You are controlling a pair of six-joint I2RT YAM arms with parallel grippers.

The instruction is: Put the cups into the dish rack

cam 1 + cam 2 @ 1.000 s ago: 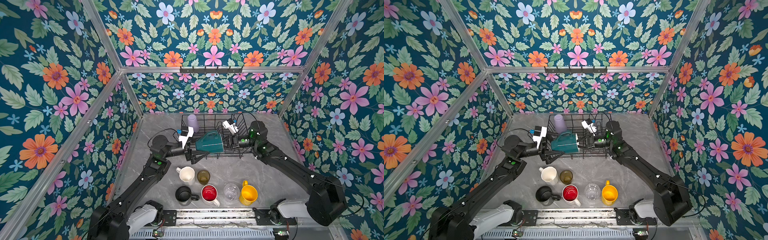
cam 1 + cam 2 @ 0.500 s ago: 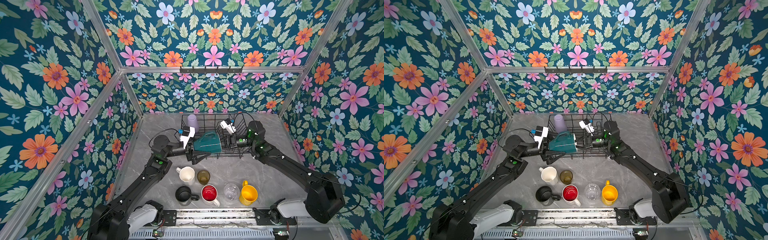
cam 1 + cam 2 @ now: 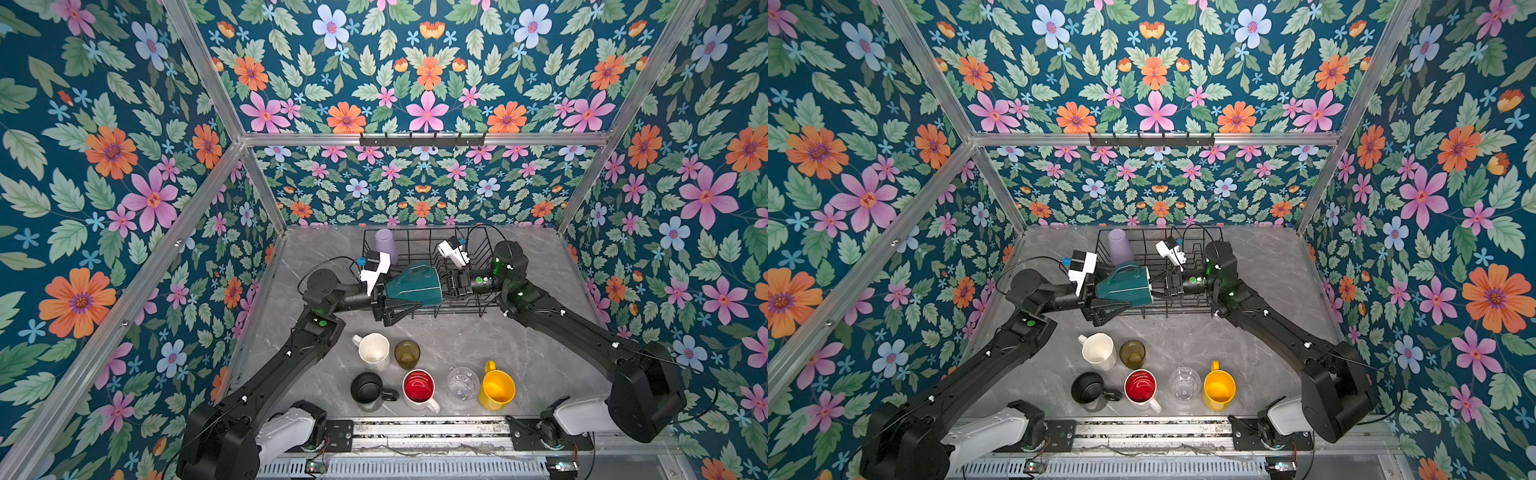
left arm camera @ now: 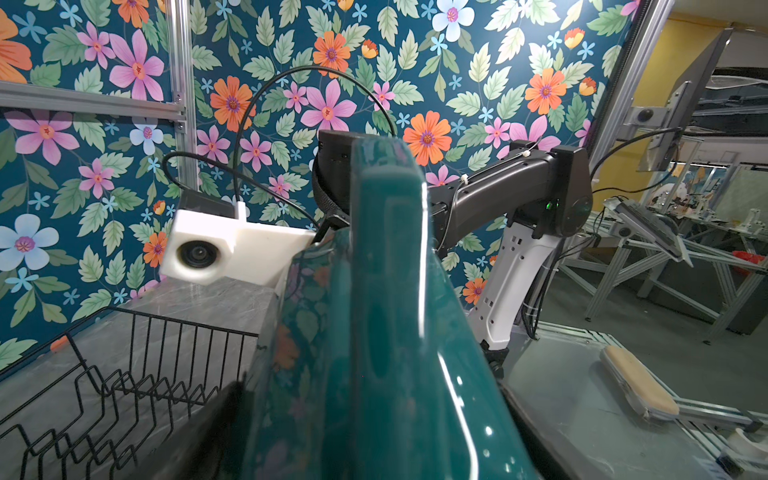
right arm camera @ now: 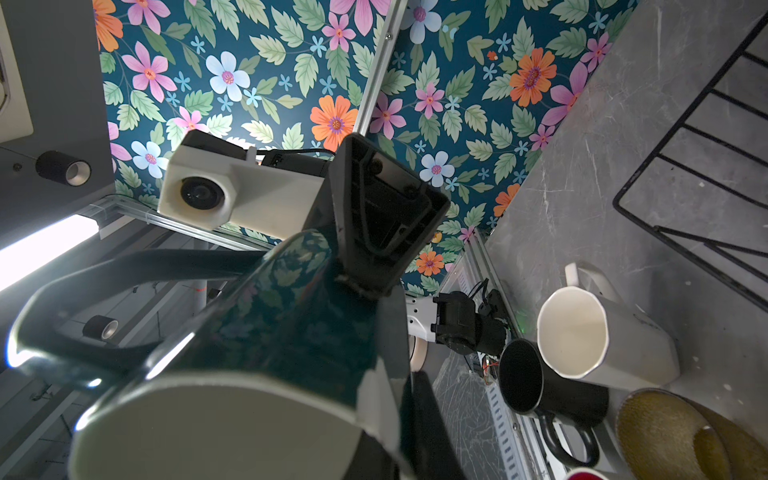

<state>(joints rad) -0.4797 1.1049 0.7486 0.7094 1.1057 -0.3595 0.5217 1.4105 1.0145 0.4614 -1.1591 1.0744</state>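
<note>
The teal mug is held by its rim (image 3: 439,286) in my right gripper, so my left gripper should take hold of the mug's base end before the mug is put rim down in the rack.
The teal mug (image 3: 411,284) (image 3: 1123,286) hangs on its side over the front left of the dish rack (image 3: 419,245). My right gripper (image 3: 446,286) is shut on its white-lined rim (image 5: 374,399). My left gripper (image 3: 405,291) stands open with its jaws wide around the mug's base end, and one finger (image 5: 374,208) lies along the mug's side. The mug (image 4: 374,332) fills the left wrist view. A lilac tumbler (image 3: 384,245) stands upside down in the rack's back left corner.
Several cups stand on the grey table in front of the rack: cream mug (image 3: 374,349), amber glass (image 3: 407,353), black mug (image 3: 365,386), red-inside mug (image 3: 419,386), clear glass (image 3: 462,384), yellow mug (image 3: 496,388). Floral walls close in three sides.
The right gripper has carried the teal mug slightly to the left, deeper between the left gripper's fingers. The left arm has barely moved.
</note>
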